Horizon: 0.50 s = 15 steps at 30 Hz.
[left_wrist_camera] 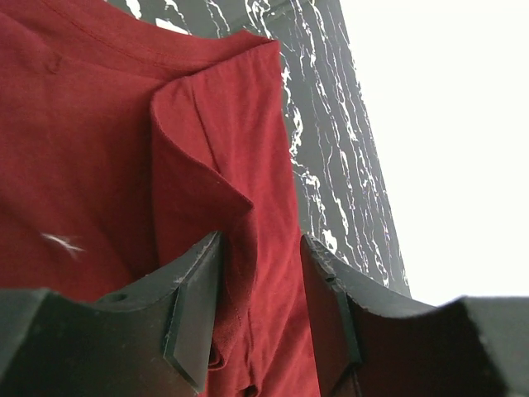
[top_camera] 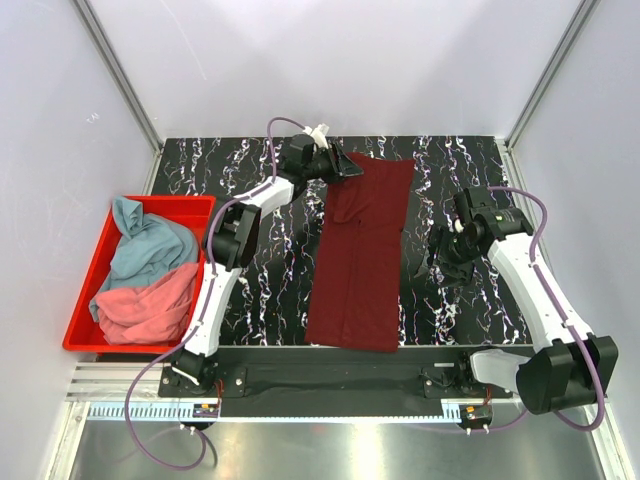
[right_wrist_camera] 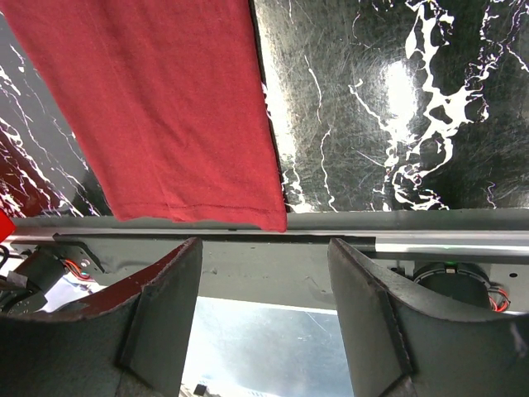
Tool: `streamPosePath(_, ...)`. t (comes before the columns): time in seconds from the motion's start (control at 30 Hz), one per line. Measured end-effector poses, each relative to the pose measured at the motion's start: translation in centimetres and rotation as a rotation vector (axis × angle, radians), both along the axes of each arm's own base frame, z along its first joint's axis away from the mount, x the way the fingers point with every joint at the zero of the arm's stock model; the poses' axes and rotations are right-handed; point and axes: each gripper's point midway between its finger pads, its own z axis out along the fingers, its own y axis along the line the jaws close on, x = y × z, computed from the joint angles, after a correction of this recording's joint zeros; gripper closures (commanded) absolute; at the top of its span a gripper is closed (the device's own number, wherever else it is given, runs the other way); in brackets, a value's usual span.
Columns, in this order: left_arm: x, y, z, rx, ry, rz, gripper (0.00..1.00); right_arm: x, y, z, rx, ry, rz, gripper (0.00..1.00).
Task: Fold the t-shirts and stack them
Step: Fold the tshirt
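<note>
My left gripper should pinch the fold's near end [top_camera: 345, 219] while my right gripper holds its far end, because the maroon t-shirt's fold [top_camera: 349, 203] is bunched up above the strip.
The dark maroon t-shirt [top_camera: 358, 255] lies on the black marbled table [top_camera: 270, 270] as a long strip running from the far side to the near edge. My left gripper [top_camera: 345, 165] is at its far left corner. In the left wrist view the jaws stand apart over the maroon t-shirt [left_wrist_camera: 99, 141], and a raised fold of it sits in the left gripper [left_wrist_camera: 261, 248] without being pinched. My right gripper [top_camera: 432, 262] hovers open and empty to the right of the strip. The right wrist view shows the right gripper [right_wrist_camera: 264, 248] near the maroon t-shirt [right_wrist_camera: 165, 107] hem.
A red bin [top_camera: 185, 203] at the left table edge holds the crumpled teal-blue t-shirt [top_camera: 150, 245] and the coral pink t-shirt [top_camera: 150, 305]. A metal rail [right_wrist_camera: 413, 240] runs along the near table edge. White walls enclose the table.
</note>
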Motion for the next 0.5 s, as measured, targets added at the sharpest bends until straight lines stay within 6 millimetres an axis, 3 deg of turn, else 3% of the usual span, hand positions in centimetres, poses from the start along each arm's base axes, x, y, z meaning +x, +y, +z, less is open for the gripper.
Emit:
streamPosePath(0.27,-0.9,-0.9,-0.6,0.018,0.043,-0.008,0.53,-0.1,-0.1,0.4,0.003,-0.02,-0.003,0.31)
streamPosePath(0.5,-2.5,-5.0,0.7,0.093,-0.016,-0.055,0.52,-0.5,-0.2,-0.3,0.002,0.001,-0.004,0.3)
